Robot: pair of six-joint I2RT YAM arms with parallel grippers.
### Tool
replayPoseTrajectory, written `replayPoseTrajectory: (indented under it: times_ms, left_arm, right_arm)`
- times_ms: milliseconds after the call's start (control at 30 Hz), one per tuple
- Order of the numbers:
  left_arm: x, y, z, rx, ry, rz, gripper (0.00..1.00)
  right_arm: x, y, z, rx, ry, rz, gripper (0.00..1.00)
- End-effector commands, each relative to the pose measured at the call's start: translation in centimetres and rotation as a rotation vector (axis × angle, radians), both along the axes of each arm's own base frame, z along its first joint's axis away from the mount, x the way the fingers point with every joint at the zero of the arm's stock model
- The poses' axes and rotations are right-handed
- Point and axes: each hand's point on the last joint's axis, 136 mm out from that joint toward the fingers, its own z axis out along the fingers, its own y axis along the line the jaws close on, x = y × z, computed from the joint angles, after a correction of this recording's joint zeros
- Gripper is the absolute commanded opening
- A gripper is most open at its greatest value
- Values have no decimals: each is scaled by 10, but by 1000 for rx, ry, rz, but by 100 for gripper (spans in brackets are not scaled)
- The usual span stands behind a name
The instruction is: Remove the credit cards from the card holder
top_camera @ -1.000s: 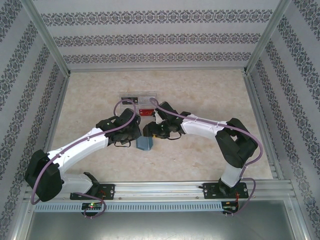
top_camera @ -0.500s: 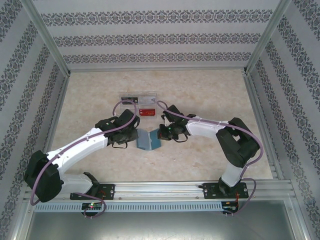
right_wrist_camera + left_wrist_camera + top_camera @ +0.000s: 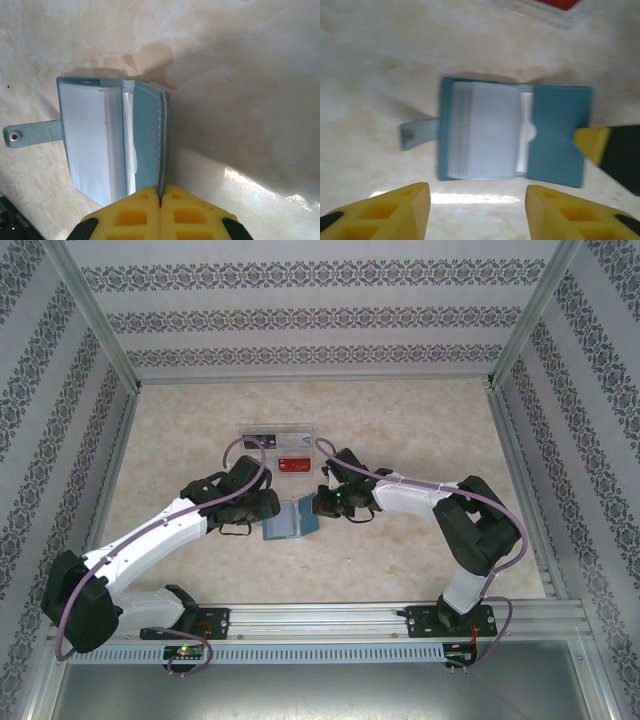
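The card holder's top sleeve (image 3: 494, 131) is empty, so next my left gripper flips that sleeve over toward the cover in my right gripper (image 3: 555, 134) to get to a card.
The teal-blue card holder (image 3: 289, 520) lies open on the table between the two arms. Its left panel lies flat with pale grey-blue sleeves (image 3: 482, 130) showing, and a snap tab (image 3: 417, 134) sticks out to the left. My right gripper (image 3: 160, 196) is shut on the edge of the right cover (image 3: 150, 135), holding it raised. That same cover (image 3: 557, 135) shows in the left wrist view with a yellow right finger (image 3: 592, 142) on its edge. My left gripper (image 3: 477, 212) hangs open just short of the holder, nothing between its fingers. No card sticks out of the sleeves.
A clear plastic tray (image 3: 278, 445) with a red card (image 3: 293, 463) stands just behind the holder, close to both wrists; its red edge (image 3: 557, 4) shows at the top of the left wrist view. Aluminium frame rails and patterned walls bound the marble table (image 3: 420, 420).
The holder went from a closed block to open, the right gripper pulling its right cover aside. The left gripper drew back a little to the left and the holder shifted slightly left.
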Motion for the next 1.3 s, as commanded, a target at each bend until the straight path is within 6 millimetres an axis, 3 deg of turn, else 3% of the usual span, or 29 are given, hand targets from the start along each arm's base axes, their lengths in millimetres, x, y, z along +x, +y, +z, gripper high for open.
replayPoseTrajectory:
  times_ms: [0, 300, 433, 633, 733, 833, 933, 1100, 1267]
  left_arm:
    - [6, -28, -17, -130, 15, -40, 51]
    - [2, -13, -82, -19, 88, -15, 47]
    - [4, -11, -96, -12, 73, -6, 47]
    - [9, -23, -103, -87, 24, -36, 47]
    - [9, -19, -97, -72, 5, -28, 48]
    - [4, 0, -86, -8, -14, 10, 51]
    - [0, 12, -66, 3, -80, 19, 57]
    - [-3, 20, -39, -35, -239, -12, 60]
    - [-11, 17, -32, -52, -247, -67, 58]
  right_arm:
    - [2, 0, 10, 23, -25, -18, 0]
    - [6, 5, 2, 30, -30, 0, 0]
    - [5, 8, -6, 40, -36, 12, 0]
    - [2, 10, -18, 41, -36, 6, 0]
    - [-6, 15, -20, 51, -31, 27, 0]
    - [-12, 17, -20, 38, -36, 40, 0]
    - [-18, 16, -17, 30, -46, 43, 0]
    - [-27, 12, -23, 15, -55, 57, 0]
    - [-37, 10, -30, 21, -46, 66, 0]
